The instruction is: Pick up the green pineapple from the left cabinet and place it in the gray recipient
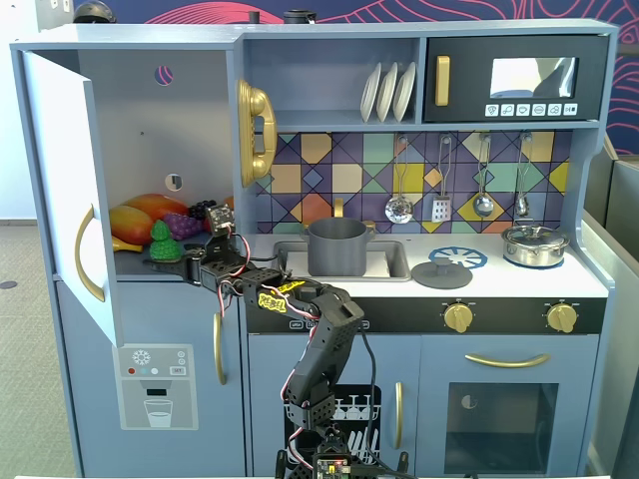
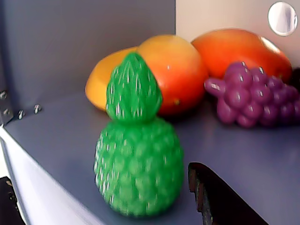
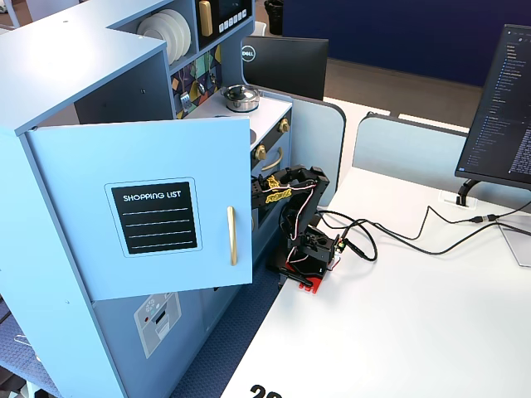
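I expect the green pineapple [image 1: 164,241] to come free when I lift it and to leave the purple grape bunch in place, since the pineapple stands at the shelf's front [image 1: 162,264].
The green pineapple [image 1: 163,242] stands upright at the front of the left cabinet's [image 1: 150,120] shelf; the cabinet door [image 1: 60,170] is open. In the wrist view the pineapple [image 2: 138,159] fills the middle. One black finger [image 2: 211,197] is just to its right and a dark piece shows at the lower left edge. My gripper [image 1: 180,261] is open at the shelf edge right beside the pineapple, without gripping it. The gray recipient [image 1: 337,245] stands in the sink, to the right in a fixed view. In the side-on fixed view the open door [image 3: 141,207] hides the shelf.
Orange-red mangoes [image 2: 173,70] and a purple grape bunch [image 2: 253,96] lie behind the pineapple. A flat gray lid [image 1: 441,269] and a shiny silver pot [image 1: 534,244] sit on the counter. The arm [image 3: 290,195] stands on a white table with cables.
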`<act>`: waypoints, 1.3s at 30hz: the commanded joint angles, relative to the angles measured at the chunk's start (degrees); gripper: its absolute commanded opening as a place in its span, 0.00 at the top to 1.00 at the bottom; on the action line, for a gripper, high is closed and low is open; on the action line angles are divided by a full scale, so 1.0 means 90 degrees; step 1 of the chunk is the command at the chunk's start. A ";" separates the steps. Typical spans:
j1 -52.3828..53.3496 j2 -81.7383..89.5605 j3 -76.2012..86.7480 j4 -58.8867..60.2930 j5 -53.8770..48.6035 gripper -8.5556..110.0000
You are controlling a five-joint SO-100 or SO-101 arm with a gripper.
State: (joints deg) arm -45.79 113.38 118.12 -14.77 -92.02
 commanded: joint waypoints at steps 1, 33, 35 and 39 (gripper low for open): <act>0.0127 -0.0264 -0.0762 -0.0225 -0.0107 0.58; -0.0576 0.0303 -0.1729 0.1475 -0.0596 0.93; -0.0752 0.1201 -0.1396 0.2061 -0.0654 0.93; -0.1191 0.3135 -0.0693 0.3340 -0.0820 0.93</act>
State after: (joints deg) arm -53.61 124.19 109.95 8.79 -97.65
